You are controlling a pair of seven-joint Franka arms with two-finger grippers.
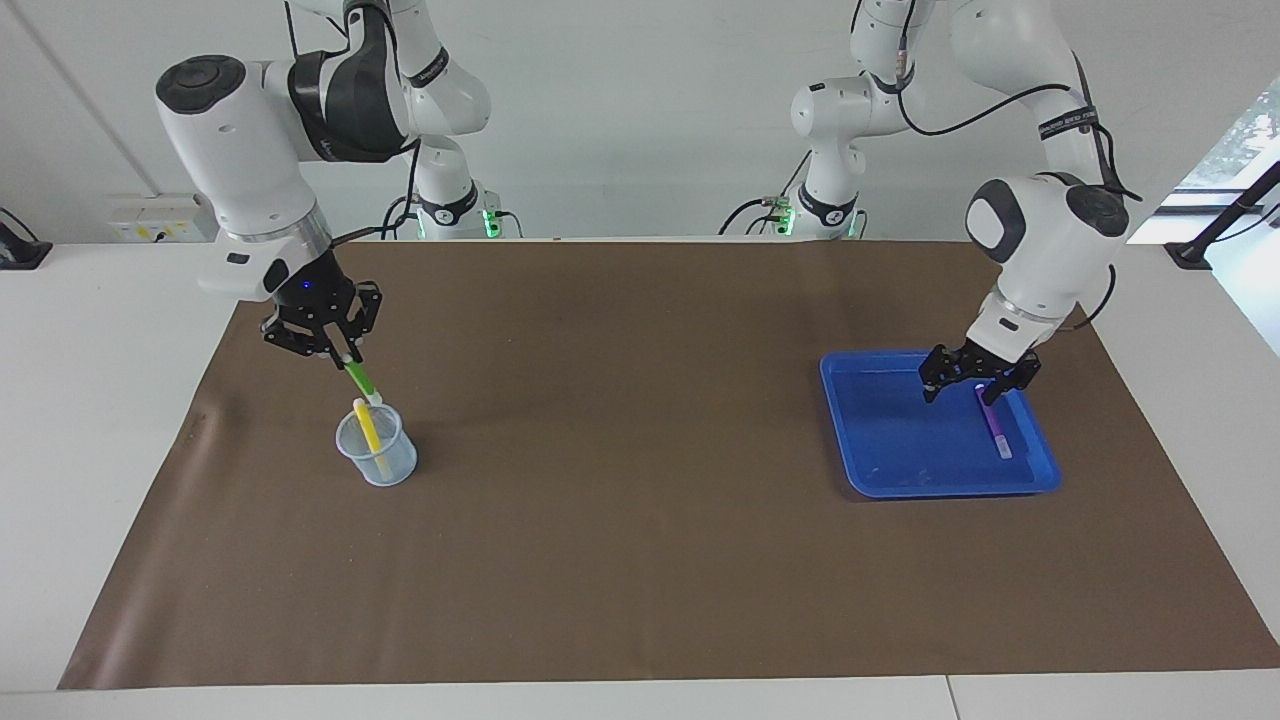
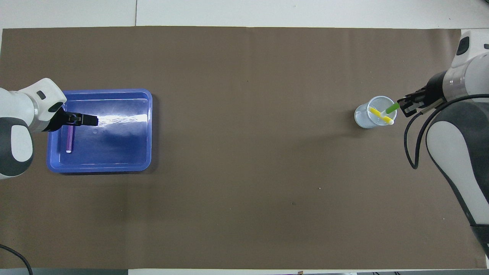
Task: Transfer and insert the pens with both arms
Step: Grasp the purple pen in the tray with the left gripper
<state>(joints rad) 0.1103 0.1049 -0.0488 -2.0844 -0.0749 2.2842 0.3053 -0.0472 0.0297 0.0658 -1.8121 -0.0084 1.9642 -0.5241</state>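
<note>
Next, I pass the purple pen (image 2: 69, 143) from my left gripper to my right gripper midway (image 2: 234, 112), because the pen lies in the blue tray, far from the clear cup.
My right gripper (image 1: 345, 357) is shut on the upper end of the bright green pen (image 1: 361, 379) and holds it tilted over the clear cup (image 1: 385, 468), its pale tip at the cup's rim. The yellow pen (image 1: 367, 425) stands slanted inside the cup. My left gripper (image 1: 976, 388) is open, low over the blue tray (image 1: 880, 488), its fingers above the end of the purple pen (image 1: 996, 426) away from the robot, which lies flat in the tray. The overhead view shows the right gripper (image 2: 401, 106), green pen (image 2: 391, 109), yellow pen (image 2: 379, 113), cup (image 2: 361, 119), left gripper (image 2: 82, 120) and purple pen (image 2: 70, 138).
A brown mat (image 1: 640, 560) covers the table. The tray (image 2: 114, 167) sits toward the left arm's end and holds only the purple pen. The cup sits toward the right arm's end. A black cable (image 2: 410, 152) hangs from the right arm.
</note>
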